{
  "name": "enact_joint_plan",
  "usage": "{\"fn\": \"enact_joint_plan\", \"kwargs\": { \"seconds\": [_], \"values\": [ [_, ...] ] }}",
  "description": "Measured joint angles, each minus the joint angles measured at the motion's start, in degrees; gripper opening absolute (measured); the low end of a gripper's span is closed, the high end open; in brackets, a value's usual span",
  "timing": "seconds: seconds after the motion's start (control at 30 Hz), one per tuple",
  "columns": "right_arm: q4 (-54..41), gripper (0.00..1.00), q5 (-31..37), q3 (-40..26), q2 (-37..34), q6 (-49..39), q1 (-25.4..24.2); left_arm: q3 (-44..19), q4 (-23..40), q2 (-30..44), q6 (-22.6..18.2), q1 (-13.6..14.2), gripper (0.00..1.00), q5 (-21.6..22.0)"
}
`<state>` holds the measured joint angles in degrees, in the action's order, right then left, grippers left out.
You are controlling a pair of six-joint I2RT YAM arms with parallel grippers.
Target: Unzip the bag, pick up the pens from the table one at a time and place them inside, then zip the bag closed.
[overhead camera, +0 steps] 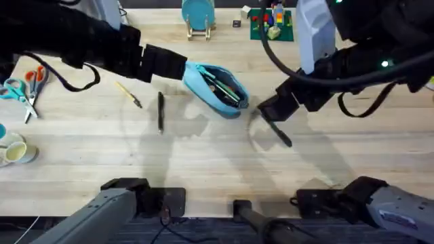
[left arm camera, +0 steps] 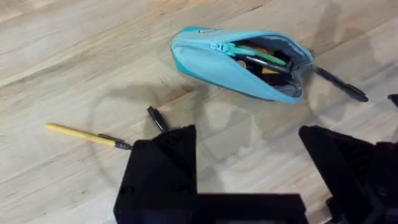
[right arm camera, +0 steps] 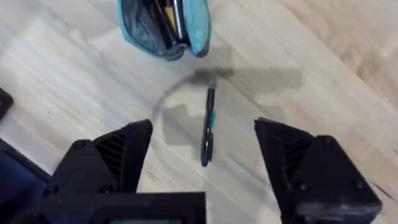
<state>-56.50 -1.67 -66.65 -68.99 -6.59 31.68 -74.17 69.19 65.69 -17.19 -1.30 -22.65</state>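
Observation:
The light blue bag's opening gapes wide point(overhead camera: 224, 84) on its own, so I expect the bag point(overhead camera: 203, 93) to remain open when the robot carries the slim dark pen into it.
The light blue bag point(overhead camera: 218, 88) lies unzipped in the middle of the table point(overhead camera: 203, 163), with several pens showing in its open mouth point(left arm camera: 264, 59). One black pen point(overhead camera: 161, 112) lies to its left, and its tip peeks out beside my left finger point(left arm camera: 155, 118). Another black pen point(overhead camera: 279, 133) lies right of the bag. My right gripper point(overhead camera: 271, 108) hovers open just over that pen point(right arm camera: 208, 127), which lies between the two fingers. My left gripper point(overhead camera: 178, 68) is open at the bag's far-left end, above the table, holding nothing point(left arm camera: 249, 180).
A yellow stick with a dark tip point(overhead camera: 129, 95) lies left of the left pen. Scissors point(overhead camera: 27, 88) and a cup point(overhead camera: 13, 150) sit at the left edge. A teal disc on a wooden stand point(overhead camera: 198, 17) and a green board point(overhead camera: 271, 24) stand at the back.

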Motion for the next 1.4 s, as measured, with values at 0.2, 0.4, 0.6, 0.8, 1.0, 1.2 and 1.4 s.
{"fn": "enact_joint_plan", "kwargs": {
  "seconds": [0.2,0.4,0.6,0.8,1.0,1.2,1.4],
  "values": [
    [-4.11,0.997,0.0,0.0,-0.02,0.26,0.0,0.0,0.0,0.0,0.0,0.0,0.995,0.0],
    [-8.49,0.997,0.0,0.0,-0.38,2.14,0.0,0.0,-0.02,0.0,0.0,0.0,0.995,0.0],
    [-9.77,0.997,-0.04,0.0,-2.61,2.58,0.0,0.0,0.0,0.0,0.0,0.0,0.995,0.0],
    [-9.77,0.997,-0.03,0.16,-5.48,4.53,0.0,0.0,0.0,-0.01,0.0,0.0,0.995,0.0],
    [-7.09,0.997,-0.04,3.01,-8.53,9.32,0.0,0.0,0.0,-0.02,0.0,0.0,0.995,0.0],
    [0.94,0.998,-1.99,10.42,-10.24,10.05,0.0,0.0,0.0,0.0,0.0,0.0,0.996,0.0],
    [7.74,0.998,-3.16,16.48,-12.06,8.98,0.0,0.0,-0.07,0.0,0.0,0.0,0.996,0.0]
  ]
}}
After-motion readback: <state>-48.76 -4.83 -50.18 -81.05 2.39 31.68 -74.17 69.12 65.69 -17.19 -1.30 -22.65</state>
